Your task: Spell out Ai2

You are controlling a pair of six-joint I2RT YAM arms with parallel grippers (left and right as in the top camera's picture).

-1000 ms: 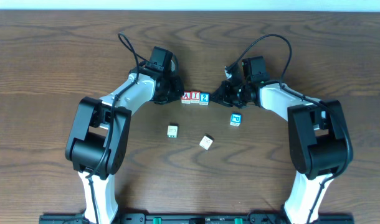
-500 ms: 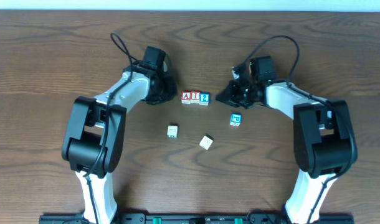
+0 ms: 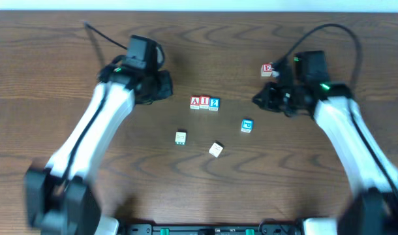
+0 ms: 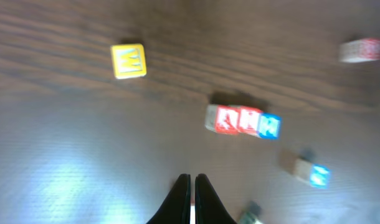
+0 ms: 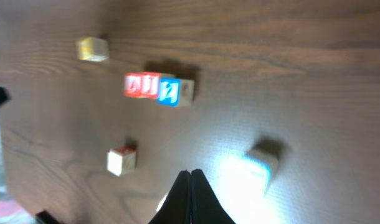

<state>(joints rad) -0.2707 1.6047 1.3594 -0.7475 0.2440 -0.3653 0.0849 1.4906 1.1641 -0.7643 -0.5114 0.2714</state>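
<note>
My left gripper is drawing back, and the red A, red I (image 3: 204,102) and blue 2 touch in a straight row, so it should keep going back until it gets to the front edge (image 3: 124,199).
Three blocks stand in a touching row (image 3: 204,102) mid-table: a red A (image 3: 196,102), a red I (image 3: 205,102) and a blue 2 (image 3: 214,103). The row also shows in the left wrist view (image 4: 243,120) and in the right wrist view (image 5: 157,87). My left gripper (image 3: 163,85) is left of the row, apart from it. Its fingers (image 4: 192,180) are shut and empty. My right gripper (image 3: 261,99) is right of the row, apart from it. Its fingers (image 5: 190,174) are shut and empty.
A red-lettered block (image 3: 268,69) lies at the back right. A blue block (image 3: 246,125) and two white blocks (image 3: 180,137) (image 3: 216,149) lie in front of the row. A yellow block (image 4: 128,60) shows in the left wrist view.
Both arms have drawn back from the row, the left one to the left and the right one to the right. The red-lettered block at the back right has come into view. The row has not moved.
</note>
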